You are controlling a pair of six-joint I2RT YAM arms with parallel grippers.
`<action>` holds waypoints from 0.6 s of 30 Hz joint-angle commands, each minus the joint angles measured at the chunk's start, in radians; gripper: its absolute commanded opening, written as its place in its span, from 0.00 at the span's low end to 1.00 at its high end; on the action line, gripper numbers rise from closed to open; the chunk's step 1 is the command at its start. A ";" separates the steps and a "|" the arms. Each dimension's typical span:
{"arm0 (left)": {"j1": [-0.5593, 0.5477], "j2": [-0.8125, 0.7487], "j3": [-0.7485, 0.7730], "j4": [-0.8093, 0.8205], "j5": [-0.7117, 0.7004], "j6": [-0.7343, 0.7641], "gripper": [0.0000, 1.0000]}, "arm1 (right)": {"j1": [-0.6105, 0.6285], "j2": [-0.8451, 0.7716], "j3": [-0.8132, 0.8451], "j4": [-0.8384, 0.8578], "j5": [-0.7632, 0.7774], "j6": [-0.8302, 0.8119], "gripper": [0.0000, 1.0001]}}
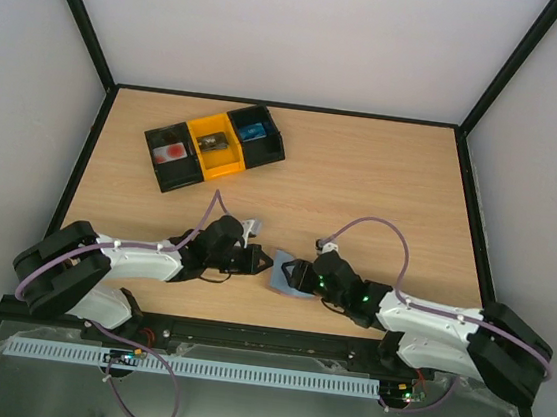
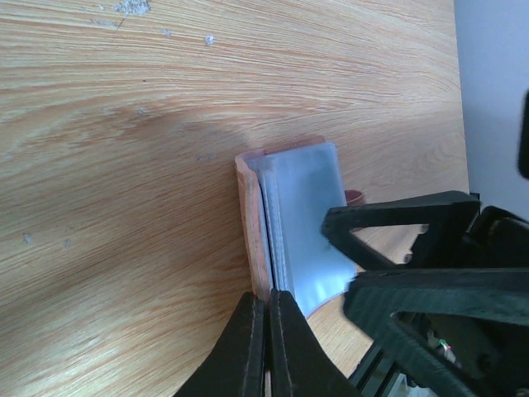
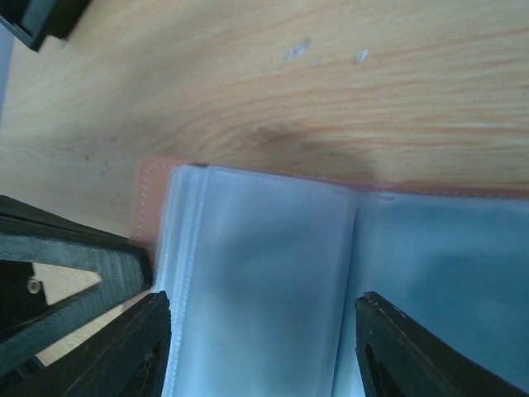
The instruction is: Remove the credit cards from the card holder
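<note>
The top sleeve page (image 3: 269, 256) over the brown cover is empty. Next, I grip its free edge (image 3: 179, 240) with my right gripper and flip the page to show a credit card.
The card holder (image 1: 281, 275) lies open on the table near the front edge, between my two grippers. Its brown cover (image 2: 250, 223) stands on edge, with pale blue-grey clear sleeves (image 2: 304, 223) fanned to the right. My left gripper (image 2: 266, 303) is shut on the near edge of the brown cover. My right gripper (image 3: 263, 331) is open, its fingers spread either side of one sleeve page (image 3: 264, 265). In the top view the left gripper (image 1: 264, 263) and right gripper (image 1: 294, 271) almost meet over the holder. No credit cards can be made out in the sleeves.
A row of three bins stands at the back left: black (image 1: 172, 156), yellow (image 1: 215, 144) and black (image 1: 258, 136), each with a small item inside. Black frame rails border the table. The right gripper's fingers (image 2: 397, 223) crowd the left wrist view.
</note>
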 commanded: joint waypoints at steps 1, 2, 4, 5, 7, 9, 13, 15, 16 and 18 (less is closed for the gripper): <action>-0.008 -0.016 -0.008 0.019 -0.007 -0.005 0.03 | 0.008 0.094 0.005 0.126 -0.069 0.008 0.61; -0.007 -0.015 -0.006 0.019 -0.007 -0.005 0.03 | 0.009 0.117 0.004 0.145 -0.082 0.009 0.62; -0.009 -0.014 -0.006 0.019 -0.009 -0.006 0.03 | 0.012 0.141 0.003 0.164 -0.092 0.008 0.66; -0.010 -0.015 -0.007 0.020 -0.010 -0.006 0.03 | 0.013 0.149 0.005 0.165 -0.090 0.007 0.67; -0.009 -0.015 -0.008 0.021 -0.010 -0.007 0.03 | 0.014 0.164 0.007 0.167 -0.081 0.004 0.68; -0.010 -0.016 -0.008 0.020 -0.011 -0.007 0.03 | 0.014 0.179 0.007 0.174 -0.084 0.004 0.70; -0.011 -0.016 -0.009 0.019 -0.010 -0.006 0.03 | 0.014 0.207 0.007 0.176 -0.079 0.006 0.71; -0.011 -0.018 -0.008 0.018 -0.012 -0.006 0.03 | 0.015 0.217 0.005 0.167 -0.070 0.006 0.70; -0.011 -0.019 -0.009 0.016 -0.011 -0.005 0.03 | 0.014 0.219 0.006 0.160 -0.065 0.005 0.68; -0.011 -0.021 -0.008 0.014 -0.012 -0.004 0.03 | 0.014 0.221 0.008 0.137 -0.048 0.001 0.65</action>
